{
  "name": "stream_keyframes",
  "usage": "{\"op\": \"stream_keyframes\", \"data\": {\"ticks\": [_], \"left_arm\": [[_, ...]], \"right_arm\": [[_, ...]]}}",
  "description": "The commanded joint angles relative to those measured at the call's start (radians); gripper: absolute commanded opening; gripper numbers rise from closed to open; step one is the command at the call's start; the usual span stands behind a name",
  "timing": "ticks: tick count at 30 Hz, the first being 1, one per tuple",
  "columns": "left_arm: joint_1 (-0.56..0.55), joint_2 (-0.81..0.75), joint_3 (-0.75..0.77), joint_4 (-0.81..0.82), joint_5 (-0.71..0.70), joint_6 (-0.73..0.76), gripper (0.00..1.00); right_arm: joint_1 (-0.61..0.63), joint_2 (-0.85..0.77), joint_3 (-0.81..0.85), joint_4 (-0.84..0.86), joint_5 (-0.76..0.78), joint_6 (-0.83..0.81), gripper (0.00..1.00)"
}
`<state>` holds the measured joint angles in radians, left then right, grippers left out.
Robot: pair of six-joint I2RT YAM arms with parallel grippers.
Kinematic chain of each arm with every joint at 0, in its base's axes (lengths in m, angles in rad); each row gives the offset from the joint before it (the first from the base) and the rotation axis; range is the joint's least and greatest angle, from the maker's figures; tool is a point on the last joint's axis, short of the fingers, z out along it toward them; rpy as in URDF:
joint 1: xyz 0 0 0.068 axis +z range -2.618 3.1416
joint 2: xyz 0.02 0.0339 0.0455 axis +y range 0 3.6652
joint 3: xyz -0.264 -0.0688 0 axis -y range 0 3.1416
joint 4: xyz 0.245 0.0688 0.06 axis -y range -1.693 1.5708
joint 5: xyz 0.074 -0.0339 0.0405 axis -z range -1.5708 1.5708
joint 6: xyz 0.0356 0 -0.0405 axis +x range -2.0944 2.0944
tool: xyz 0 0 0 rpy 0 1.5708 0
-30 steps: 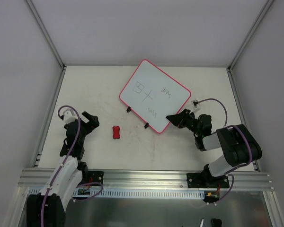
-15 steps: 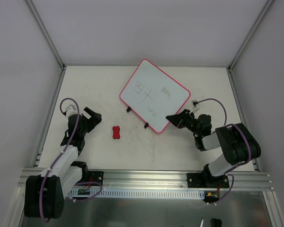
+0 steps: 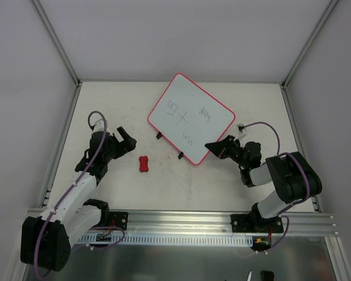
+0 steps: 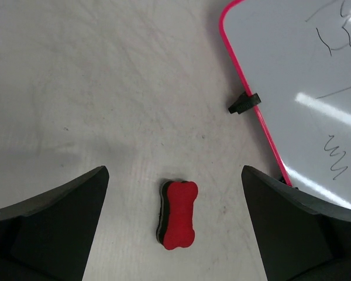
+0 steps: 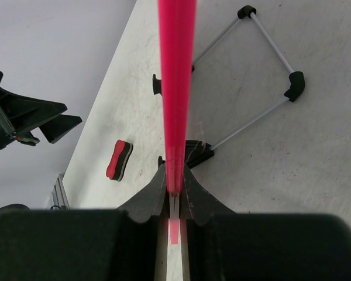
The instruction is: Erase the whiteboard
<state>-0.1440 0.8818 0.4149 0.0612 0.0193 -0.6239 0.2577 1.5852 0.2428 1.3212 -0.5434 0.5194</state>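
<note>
My left gripper keeps going down toward the eraser [image 3: 143, 164] until my open fingers, now facing the red eraser's narrow middle [image 4: 180, 213] from both sides, can close there.
The whiteboard [image 3: 190, 119], white with a pink frame and thin dark scribbles, stands tilted at the back middle of the table. My right gripper [image 3: 214, 147] is shut on its near right edge; in the right wrist view the pink frame [image 5: 176, 88] runs edge-on into the closed gripper [image 5: 175, 188]. A small red bow-shaped eraser [image 3: 143, 164] lies flat on the table left of the board. My left gripper [image 3: 127, 142] hovers open just left of the eraser. From the left wrist, the eraser [image 4: 178, 215] lies between the wide-open gripper [image 4: 174, 172], untouched, with the whiteboard [image 4: 298, 88] at right.
Two black clips [image 3: 159, 136] sit on the board's near left edge, one seen close up [image 4: 244, 103]. A thin wire stand with black feet [image 5: 293, 85] shows under the board. Grey enclosure walls ring the table; an aluminium rail [image 3: 175, 219] runs along the front.
My left arm has reached forward and right, bringing its open gripper close to the eraser. The right gripper has finished closing on the board's edge.
</note>
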Motion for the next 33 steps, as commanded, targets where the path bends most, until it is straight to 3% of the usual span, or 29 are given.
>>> {"op": "stream_keyframes", "data": {"ticks": [1,8,13,23,26,28,33], "left_arm": [[-0.107,0.049,0.133,-0.226,-0.146,0.090,0.99],[-0.163,0.278,0.307,-0.389,0.010,0.104,0.99],[-0.219,0.445,0.381,-0.469,-0.048,0.145,0.99],[-0.324,0.460,0.400,-0.474,-0.124,0.154,0.97],[-0.330,0.509,0.413,-0.477,-0.119,0.190,0.93],[-0.333,0.531,0.420,-0.477,-0.119,0.201,0.84],[-0.351,0.583,0.436,-0.486,-0.150,0.197,0.82]], "right_arm": [[-0.005,0.001,0.004,0.210,0.020,-0.058,0.00],[-0.005,0.004,0.007,0.210,0.014,-0.056,0.00],[-0.005,0.006,0.012,0.210,0.011,-0.055,0.00],[-0.006,0.004,0.013,0.210,0.003,-0.055,0.00],[-0.005,0.002,0.013,0.210,0.003,-0.053,0.00],[-0.006,0.001,0.012,0.210,0.003,-0.050,0.00],[-0.011,-0.004,0.009,0.210,0.002,-0.052,0.00]]}}
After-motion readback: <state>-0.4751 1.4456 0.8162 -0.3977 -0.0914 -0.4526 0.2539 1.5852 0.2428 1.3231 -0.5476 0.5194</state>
